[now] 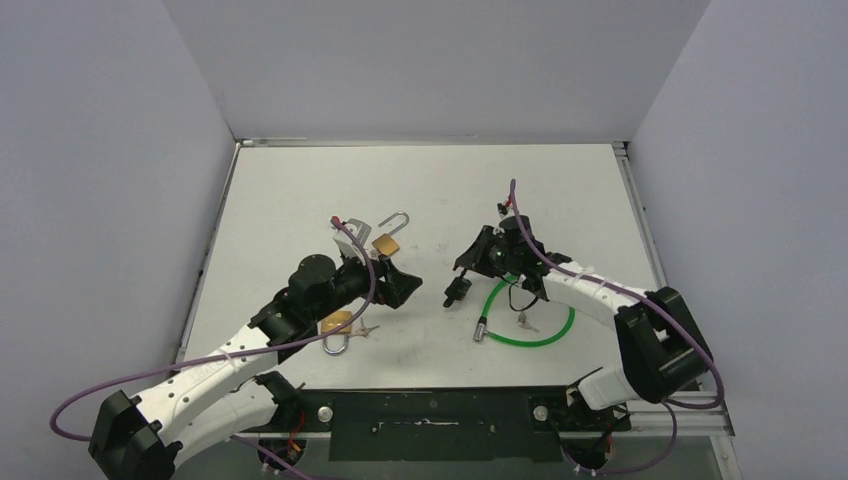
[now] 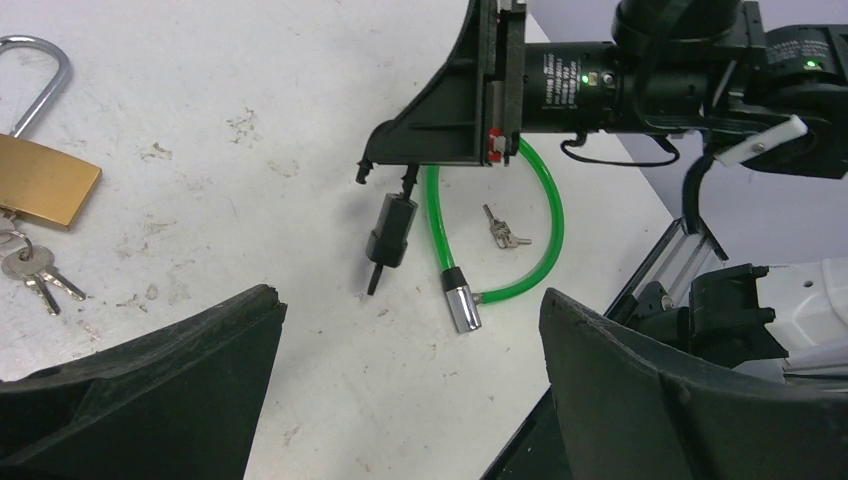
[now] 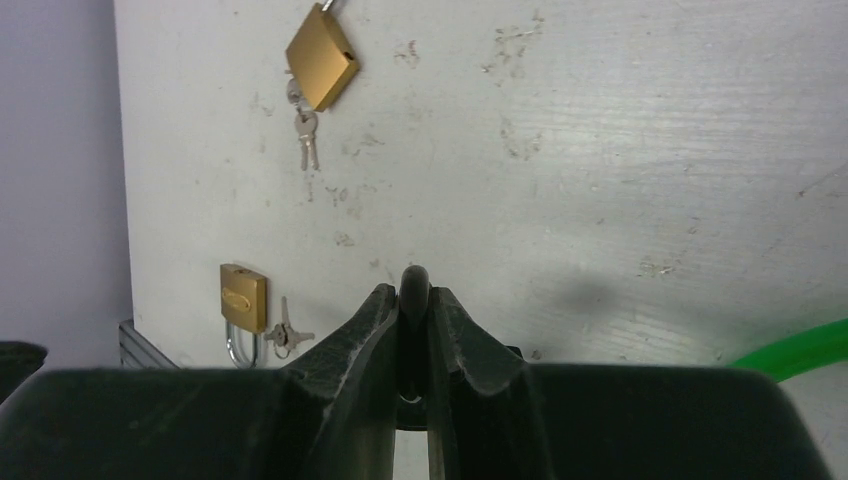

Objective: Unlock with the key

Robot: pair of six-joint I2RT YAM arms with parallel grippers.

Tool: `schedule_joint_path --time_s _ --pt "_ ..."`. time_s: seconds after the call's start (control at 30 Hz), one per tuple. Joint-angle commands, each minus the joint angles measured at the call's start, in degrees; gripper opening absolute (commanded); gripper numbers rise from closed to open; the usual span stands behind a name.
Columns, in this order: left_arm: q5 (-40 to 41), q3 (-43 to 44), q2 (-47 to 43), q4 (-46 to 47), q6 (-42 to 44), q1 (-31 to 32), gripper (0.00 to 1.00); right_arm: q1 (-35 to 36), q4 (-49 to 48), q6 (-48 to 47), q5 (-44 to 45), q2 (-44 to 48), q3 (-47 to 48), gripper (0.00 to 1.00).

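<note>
The robot's right gripper should keep carrying the black padlock until it rests beside the open brass padlock, since the black padlock's shackle end [image 2: 362, 174] stands free of its body.
My right gripper [image 1: 468, 272] is shut on the shackle of a black padlock that hangs just above the table. In the right wrist view its rounded black shackle [image 3: 415, 285] is pinched between the fingers [image 3: 365, 330]. A green cable lock [image 1: 545, 335] lies looped under the right arm, with its silver end [image 2: 462, 308] beside the black padlock. My left gripper [image 2: 410, 400] is open and empty, facing the black padlock from the left [image 1: 398, 285].
A brass padlock [image 1: 385, 241] with a raised shackle and small keys [image 2: 35, 270] lies left of centre. A second brass padlock [image 1: 337, 325] with keys lies by the left arm. A small pair of keys [image 2: 503, 235] lies inside the green loop.
</note>
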State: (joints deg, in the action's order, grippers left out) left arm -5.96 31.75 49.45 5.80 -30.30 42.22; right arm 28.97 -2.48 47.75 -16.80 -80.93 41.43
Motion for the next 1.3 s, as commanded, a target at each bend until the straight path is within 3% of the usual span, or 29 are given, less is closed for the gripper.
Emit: schedule_joint_path --time_s 0.0,0.27,0.4,0.7,0.87,1.0,1.1,1.27 --pt "0.18 0.17 0.97 2.51 -2.45 -0.53 0.97 -3.41 -8.31 3.70 -4.26 -5.15 6.88 0.00" --pt "0.89 -1.78 1.91 4.43 -6.39 -1.20 0.97 -6.46 -16.43 5.68 -8.82 -18.44 13.61 0.00" --pt "0.77 -2.68 2.87 5.19 -7.68 -1.58 0.97 -6.86 -21.13 3.04 -10.05 -24.42 17.01 0.08" --pt "1.36 -3.01 2.50 3.63 -7.55 -2.14 0.97 -7.87 -28.34 -2.70 -10.79 -32.88 21.07 0.13" --pt "3.04 -2.83 2.32 2.16 -6.78 -2.41 0.97 -8.22 -24.06 -7.82 -9.65 -35.51 23.73 0.26" --pt "4.24 -2.59 2.40 1.09 -6.15 -2.67 0.97 -8.23 -18.74 -11.92 -6.10 -34.07 26.15 0.56" --pt "5.28 -2.04 2.65 -0.18 -5.59 -2.80 0.97 -8.38 -13.50 -15.73 -2.28 -32.48 28.56 0.71" --pt "5.52 -0.03 3.64 -3.35 -4.81 -2.98 0.97 -9.24 -5.93 -21.25 6.13 -26.44 28.32 0.78"
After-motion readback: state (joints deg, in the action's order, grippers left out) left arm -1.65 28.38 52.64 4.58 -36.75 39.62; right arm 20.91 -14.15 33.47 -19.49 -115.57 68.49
